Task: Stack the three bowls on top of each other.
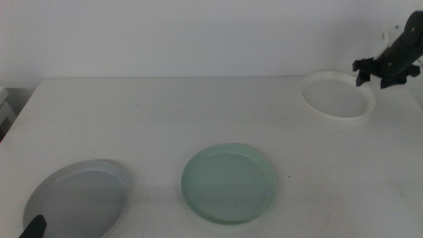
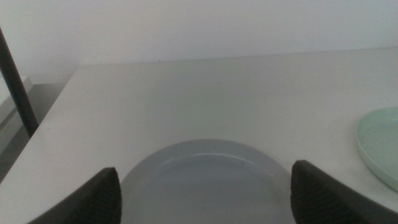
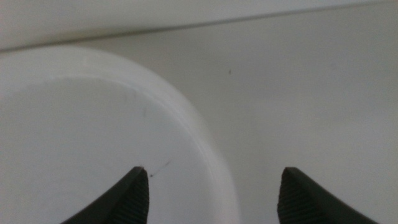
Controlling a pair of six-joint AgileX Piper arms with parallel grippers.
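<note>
My gripper will set the white bowl [image 1: 338,95] into the mint green bowl. The white bowl should sit flat and cover the green, because their low round rims [image 1: 229,146] match.
Three bowls lie apart on the white table. The grey bowl [image 1: 82,198] sits at the front left, and also fills the left wrist view as the grey bowl [image 2: 205,180]. The mint green bowl [image 1: 229,183] lies front centre; its edge [image 2: 382,146] shows in the left wrist view. The white bowl [image 1: 337,95] rests at the back right. My right gripper [image 1: 373,78] hovers open over the white bowl's right rim [image 3: 205,155], one jaw inside the bowl and one outside. My left gripper [image 2: 205,193] is open, high above the near side of the grey bowl.
The table [image 1: 198,112] ends at the left edge, where a dark pole [image 2: 15,81] and a pale object [image 1: 5,109] stand beyond it. A white wall backs the table.
</note>
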